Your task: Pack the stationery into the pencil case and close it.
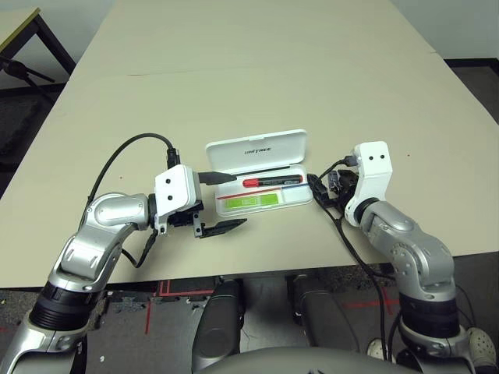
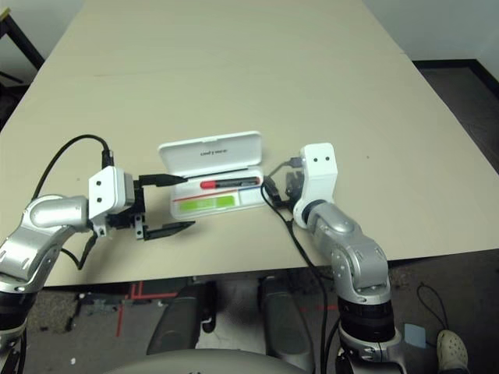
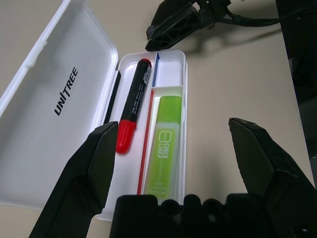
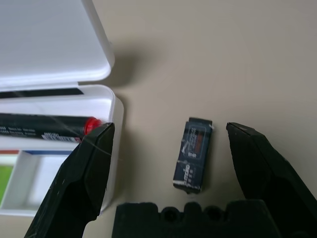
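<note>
The dark grey block [image 4: 193, 155] lies crosswise beyond the case's end, a long way from my left gripper. My right gripper should turn it lengthwise into the empty compartment [image 1: 295, 194].
The white pencil case [image 1: 257, 151] lies open mid-table, its lettered lid tilted back. The black marker with red cap [image 3: 132, 104] lies in the tray's rear slot. The lime-green highlighter [image 3: 166, 148] lies in the front slot. The tiny dark grey block [image 4: 193, 154] rests on the table just outside the case's right end. My left gripper [image 1: 238, 200] is open at the case's left end, its fingers spread across the tray's width. My right gripper [image 4: 169, 130] is open with the block between its fingers and not touching them.
Black cables [image 1: 343, 234] loop from both wrists over the table [image 1: 257, 70]. The table's front edge [image 1: 257, 269] runs close behind the grippers. Another table's corner and dark legs [image 1: 23, 47] stand at the far left.
</note>
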Controlling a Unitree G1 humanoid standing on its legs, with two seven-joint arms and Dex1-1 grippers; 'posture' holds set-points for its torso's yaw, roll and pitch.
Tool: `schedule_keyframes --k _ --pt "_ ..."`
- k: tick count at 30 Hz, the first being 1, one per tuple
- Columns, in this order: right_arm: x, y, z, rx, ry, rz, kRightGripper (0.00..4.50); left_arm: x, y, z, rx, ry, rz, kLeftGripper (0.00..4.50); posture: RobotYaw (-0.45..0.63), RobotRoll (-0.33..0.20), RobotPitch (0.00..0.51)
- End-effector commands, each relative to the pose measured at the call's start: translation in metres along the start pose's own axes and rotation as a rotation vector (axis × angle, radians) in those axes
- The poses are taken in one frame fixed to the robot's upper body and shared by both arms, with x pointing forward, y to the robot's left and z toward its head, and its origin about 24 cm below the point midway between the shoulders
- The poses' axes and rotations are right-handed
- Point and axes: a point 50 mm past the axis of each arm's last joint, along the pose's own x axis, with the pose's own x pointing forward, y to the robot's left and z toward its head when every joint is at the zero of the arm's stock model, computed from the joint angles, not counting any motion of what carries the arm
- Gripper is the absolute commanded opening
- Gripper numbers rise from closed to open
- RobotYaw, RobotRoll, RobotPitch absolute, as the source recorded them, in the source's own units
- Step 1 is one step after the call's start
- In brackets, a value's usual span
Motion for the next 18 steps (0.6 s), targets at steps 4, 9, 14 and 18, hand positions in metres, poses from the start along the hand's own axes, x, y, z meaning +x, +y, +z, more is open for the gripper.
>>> schedule_keyframes --k 4,9,14,18 --pt "-0.0044 -0.0015 -0.0068 -0.033 0.029 -0.041 4.50 0.0004 -0.0047 -0.0008 0.009 0.010 -0.019 4.48 -0.03 0.000 0.190" --pt "-0.0026 -0.0038 -0.0103 0.002 0.047 -0.056 4.50 0.0018 -0.0039 -0.0014 0.009 0.007 -0.023 4.48 -0.04 0.000 0.185" --pt "0.0010 -0.0063 -0.0133 0.007 0.057 -0.066 3.51 0.0035 -0.0033 -0.0007 0.014 0.003 -0.025 4.50 -0.04 0.000 0.182" --pt "0.0037 -0.0063 -0.0139 0.008 0.057 -0.062 1.97 0.0038 -0.0032 -0.0005 0.015 0.003 -0.024 4.50 -0.04 0.000 0.180"
